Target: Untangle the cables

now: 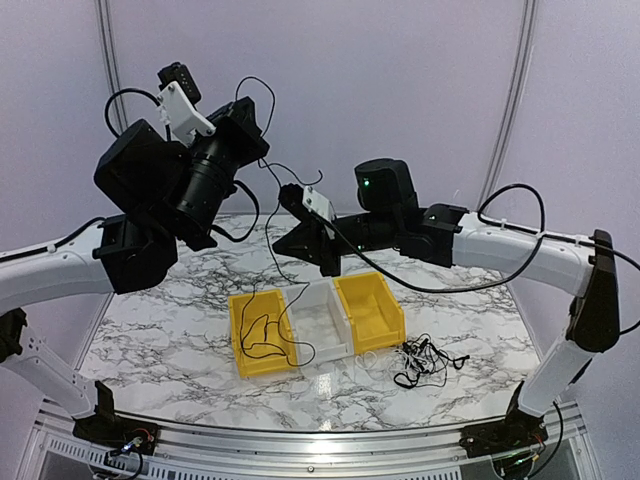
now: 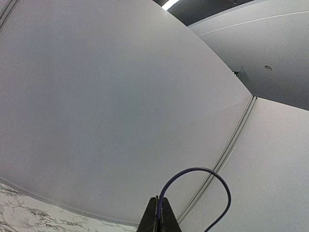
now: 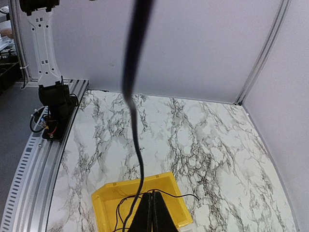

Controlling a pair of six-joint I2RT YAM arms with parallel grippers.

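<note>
My right gripper is above the white bin beside the hanging cable (image 1: pixel 269 232), so it should move away before my left gripper lowers the cable into that bin (image 1: pixel 320 318).
My left gripper (image 1: pixel 245 105) is raised high and shut on a thin dark cable (image 2: pixel 212 171), which arcs out of its tips (image 2: pixel 160 199). That cable (image 1: pixel 272 225) hangs down into the left yellow bin (image 1: pixel 240 300), where its lower part lies in loops. My right gripper (image 1: pixel 280 243) hovers above the bins with its jaws shut (image 3: pixel 153 193). The hanging cable (image 3: pixel 137 145) passes just left of its fingers, and I cannot tell whether they pinch it. A tangle of thin black cables (image 1: pixel 425 362) lies on the table to the right of the bins.
Three bins stand in a row on the marble table (image 1: pixel 150 330): yellow, white (image 1: pixel 335 330) and yellow (image 1: pixel 390 320). The left arm's base and rail (image 3: pixel 48 111) show in the right wrist view. Grey walls close the back.
</note>
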